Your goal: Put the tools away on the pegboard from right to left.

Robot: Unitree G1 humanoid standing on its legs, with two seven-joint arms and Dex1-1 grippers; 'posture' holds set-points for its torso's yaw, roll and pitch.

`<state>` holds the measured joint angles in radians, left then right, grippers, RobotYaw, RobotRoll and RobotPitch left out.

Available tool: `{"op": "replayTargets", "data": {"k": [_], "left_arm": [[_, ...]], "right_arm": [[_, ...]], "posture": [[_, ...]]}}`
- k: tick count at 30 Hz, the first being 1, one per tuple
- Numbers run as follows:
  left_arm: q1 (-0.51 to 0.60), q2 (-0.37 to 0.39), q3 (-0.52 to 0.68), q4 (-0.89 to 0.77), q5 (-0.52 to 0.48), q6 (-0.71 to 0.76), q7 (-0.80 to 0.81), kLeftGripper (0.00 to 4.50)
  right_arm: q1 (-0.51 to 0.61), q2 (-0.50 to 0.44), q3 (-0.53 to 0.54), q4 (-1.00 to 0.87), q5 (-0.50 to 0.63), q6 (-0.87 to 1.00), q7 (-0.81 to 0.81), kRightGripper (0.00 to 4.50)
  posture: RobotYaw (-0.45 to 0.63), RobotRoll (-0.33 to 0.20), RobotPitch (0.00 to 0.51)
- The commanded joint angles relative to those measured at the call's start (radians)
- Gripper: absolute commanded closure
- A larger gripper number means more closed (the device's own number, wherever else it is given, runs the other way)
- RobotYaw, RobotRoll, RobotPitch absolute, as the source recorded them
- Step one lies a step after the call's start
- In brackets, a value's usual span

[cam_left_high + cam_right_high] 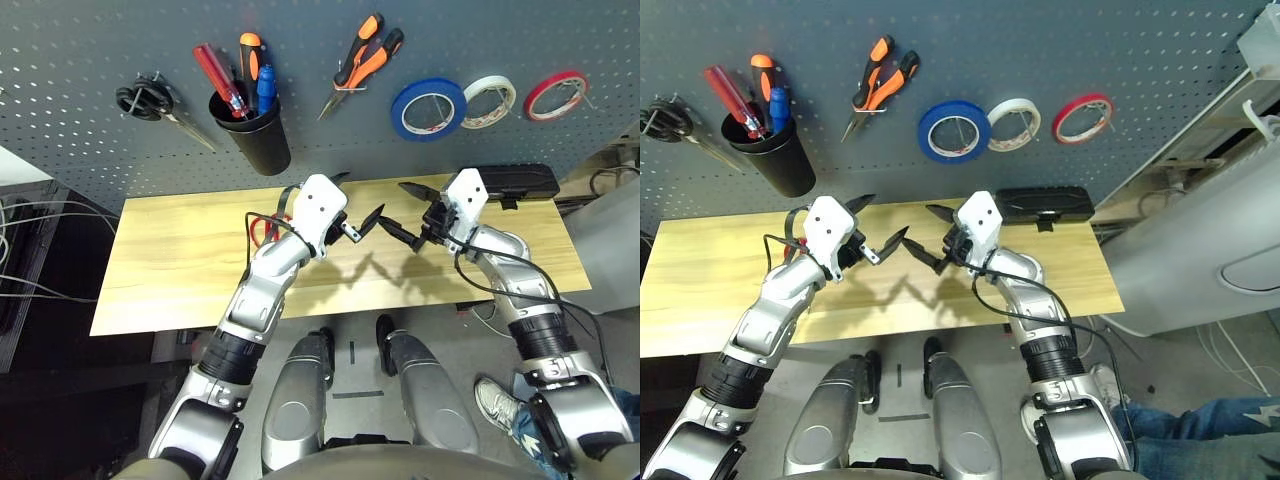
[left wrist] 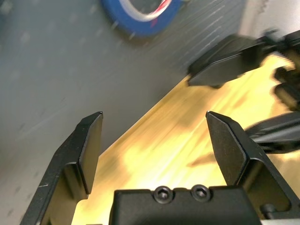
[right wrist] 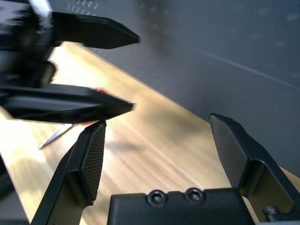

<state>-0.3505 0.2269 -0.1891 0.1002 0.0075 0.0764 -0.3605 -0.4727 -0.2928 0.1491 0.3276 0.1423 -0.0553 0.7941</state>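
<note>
I should keep moving my left gripper's open fingers toward the scissors' handle (image 1: 256,232) until they close on it, as the red-handled scissors (image 1: 268,231) lie free of other tools.
On the pegboard (image 1: 90,60) hang the blue tape roll (image 1: 428,108) and the orange-and-black pliers (image 1: 362,58). The small blue-handled screwdriver (image 1: 265,88) stands in the black cup holder (image 1: 256,135). The red-handled scissors (image 1: 262,228) lie on the wooden table (image 1: 170,270), mostly hidden behind my left forearm; their red handle (image 3: 98,90) peeks out in the right wrist view. My left gripper (image 1: 358,200) and right gripper (image 1: 403,210) hover open over the table's middle, tips facing each other, nothing between the fingers.
White (image 1: 488,100) and red (image 1: 555,95) tape rolls hang right of the blue one. Red and orange screwdrivers share the cup. Black-handled scissors (image 1: 150,100) hang at the far left. A black box (image 1: 515,182) lies at the table's back right.
</note>
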Motion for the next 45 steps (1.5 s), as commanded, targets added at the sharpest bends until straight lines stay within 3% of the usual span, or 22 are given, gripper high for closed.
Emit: {"op": "replayTargets", "data": {"k": [1, 8, 19, 26, 35, 39, 45], "left_arm": [[0.030, -0.016, 0.037, 0.120, 0.013, 0.012, 0.055, 0.02], [-0.010, -0.021, 0.150, 0.333, 0.001, -0.016, 0.171, 0.02], [-0.169, 0.050, 0.346, 0.777, -0.035, -0.124, 0.343, 0.02], [-0.210, 0.072, 0.355, 0.929, -0.020, -0.168, 0.358, 0.02], [-0.193, 0.054, 0.319, 0.985, 0.003, -0.113, 0.349, 0.02], [-0.189, 0.051, 0.310, 0.985, 0.006, -0.080, 0.346, 0.94], [-0.185, 0.045, 0.309, 0.987, -0.006, 0.015, 0.287, 2.98]], "right_arm": [[-0.016, 0.019, 0.052, 0.061, -0.055, -0.039, 0.005, 0.00], [-0.069, 0.078, 0.081, 0.157, -0.108, -0.057, -0.032, 0.00], [-0.087, 0.095, 0.083, 0.149, -0.121, -0.022, -0.027, 0.00], [-0.062, 0.084, 0.081, 0.073, -0.113, 0.027, -0.019, 0.00], [-0.046, 0.093, 0.081, -0.016, -0.093, 0.093, -0.013, 0.00], [-0.046, 0.101, 0.084, -0.026, -0.093, 0.104, -0.013, 0.00], [-0.058, 0.107, 0.081, -0.010, -0.093, 0.099, -0.010, 0.00]], "posture": [[0.11, 0.000, 0.288], [0.12, 0.000, 0.300], [0.09, 0.000, 0.318], [0.06, 0.000, 0.327], [0.05, 0.000, 0.335], [0.05, 0.000, 0.336], [0.06, 0.000, 0.326]]}}
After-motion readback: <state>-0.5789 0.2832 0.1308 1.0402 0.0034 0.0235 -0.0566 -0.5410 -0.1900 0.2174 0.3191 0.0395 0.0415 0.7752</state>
